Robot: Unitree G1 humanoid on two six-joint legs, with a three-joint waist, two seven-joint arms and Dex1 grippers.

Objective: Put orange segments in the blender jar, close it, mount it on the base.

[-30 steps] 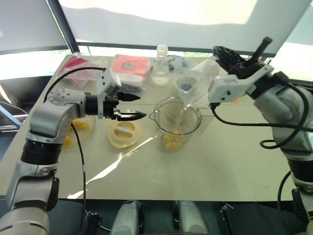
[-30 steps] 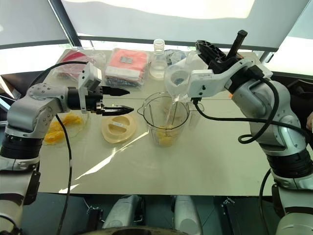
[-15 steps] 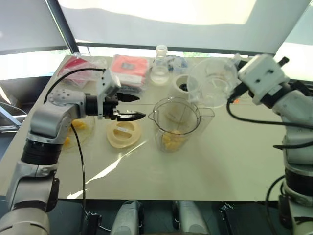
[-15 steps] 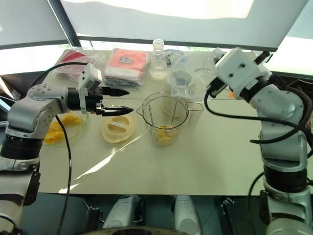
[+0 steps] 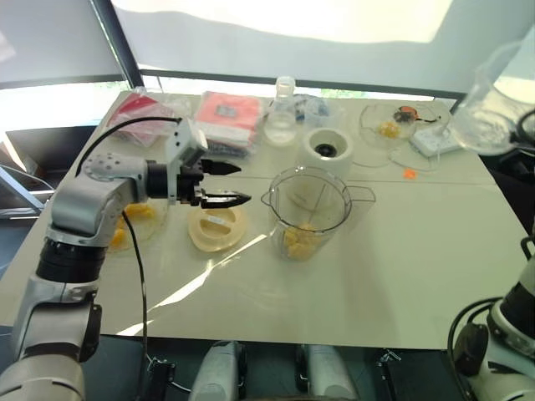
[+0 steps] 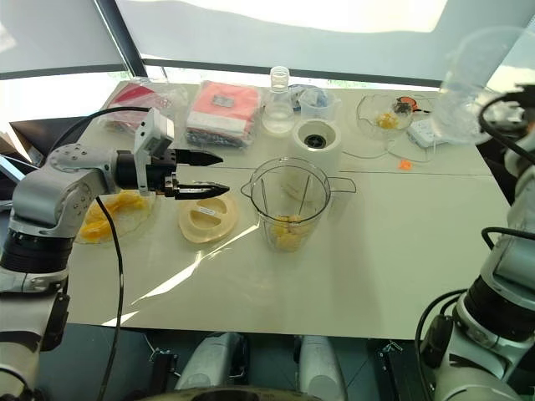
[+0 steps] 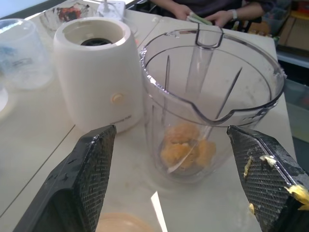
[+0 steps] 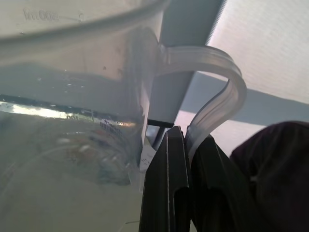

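Observation:
The tabletop in front of the power strip is open for the measuring cup, so my right gripper should keep bringing the cup down until the cup's bottom rests there.
The blender jar stands upright and uncovered at the table's middle, with orange segments at its bottom. More orange segments lie on a clear dish at the left. The cream base stands just behind the jar. My left gripper hovers open left of the jar, above a pale-yellow lid, pointing at the jar. My right gripper is shut on the handle of a clear measuring cup, held high at the far right.
At the back stand a small clear flask, red packets and a scalloped bowl with fruit bits beside a white power strip. A tiny orange scrap lies right of the base. A person's hands rest beyond the table.
My right arm has swung the clear measuring cup from its tipped pour over the jar out to the far right. The left gripper has stayed put.

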